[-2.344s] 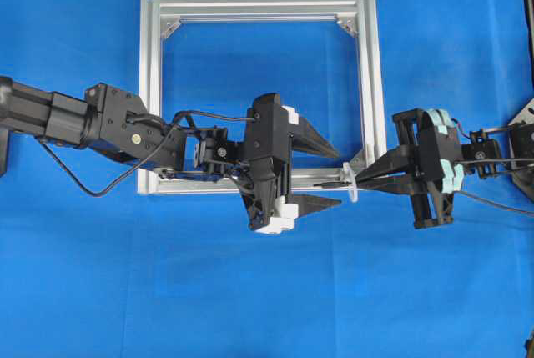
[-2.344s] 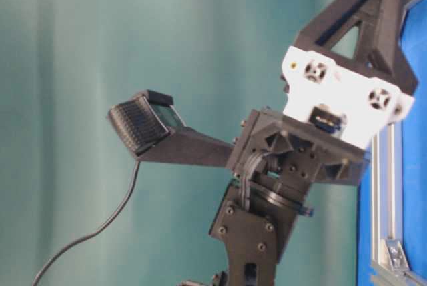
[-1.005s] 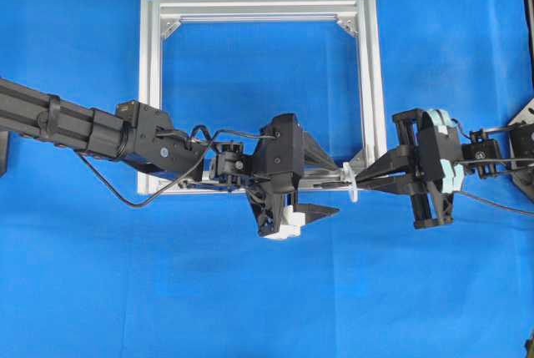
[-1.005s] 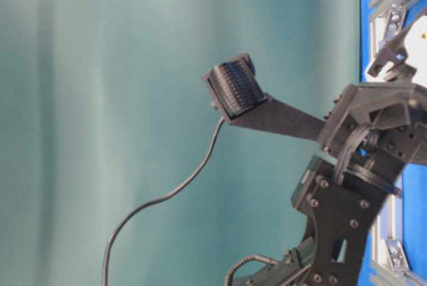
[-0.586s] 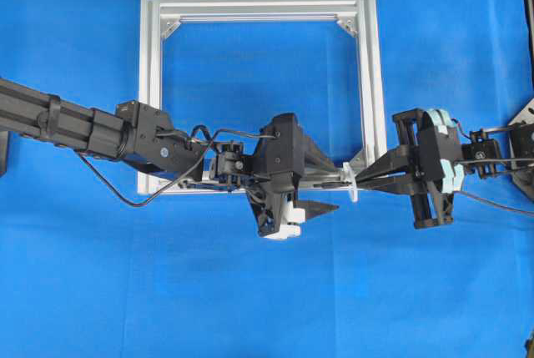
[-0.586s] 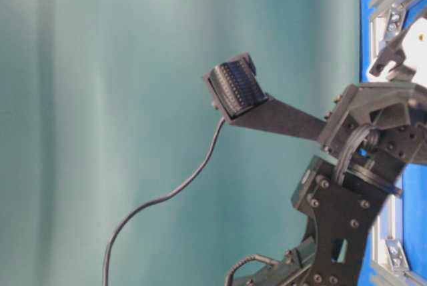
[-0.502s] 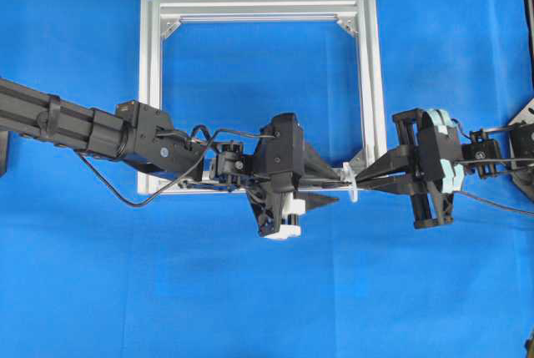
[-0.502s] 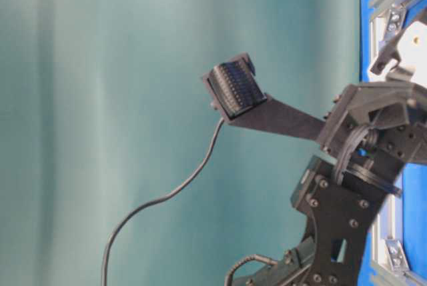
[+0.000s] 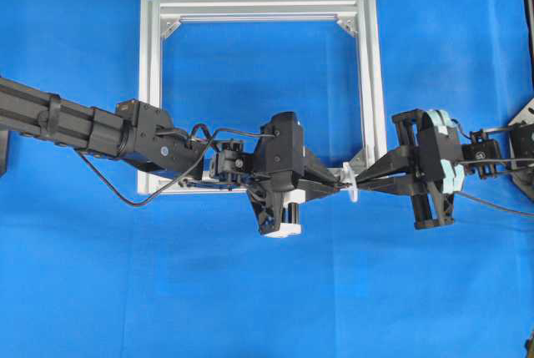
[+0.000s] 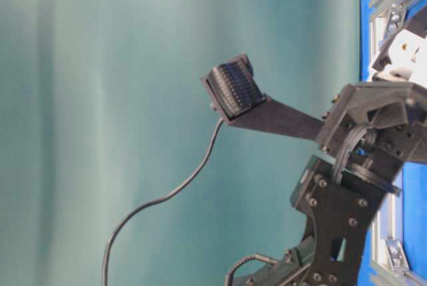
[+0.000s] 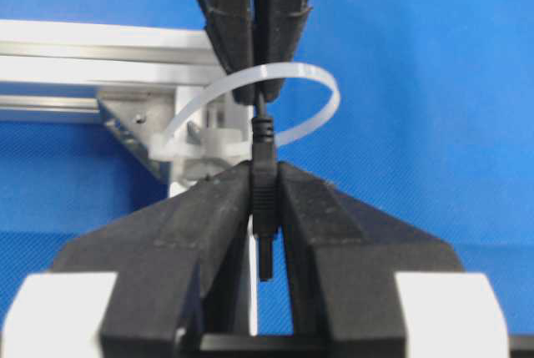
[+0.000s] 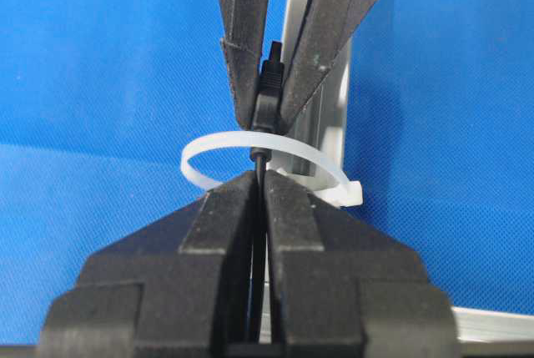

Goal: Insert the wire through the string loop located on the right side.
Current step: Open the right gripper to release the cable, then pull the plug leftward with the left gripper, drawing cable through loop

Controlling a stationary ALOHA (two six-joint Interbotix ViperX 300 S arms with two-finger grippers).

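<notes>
The wire is gripped by my closed right gripper at the string loop (image 12: 260,160), so next my right gripper opens before my left gripper pulls the dark plug (image 12: 269,87) away.
The string loop (image 11: 310,83), a whitish plastic tie, stands at the near right corner of the aluminium frame (image 9: 259,7). The wire (image 12: 262,154) runs through this loop (image 12: 209,151). My left gripper (image 11: 264,170) is shut on the wire's dark plug (image 11: 264,199) on the loop's left side. My right gripper (image 12: 260,176) is shut on the thin black wire just on the other side of the loop. In the overhead view the left gripper (image 9: 332,187) and the right gripper (image 9: 363,181) meet tip to tip at the loop (image 9: 351,189).
A blue cloth (image 9: 250,291) covers the table under the square frame. The left arm (image 9: 100,128) crosses the frame's near bar with its own black cable hanging. The right arm's mount (image 9: 521,145) is at the right edge.
My left gripper's jaws have closed from wide open onto the wire's plug. The left arm had moved down toward the loop before that. The right gripper has stayed still and shut.
</notes>
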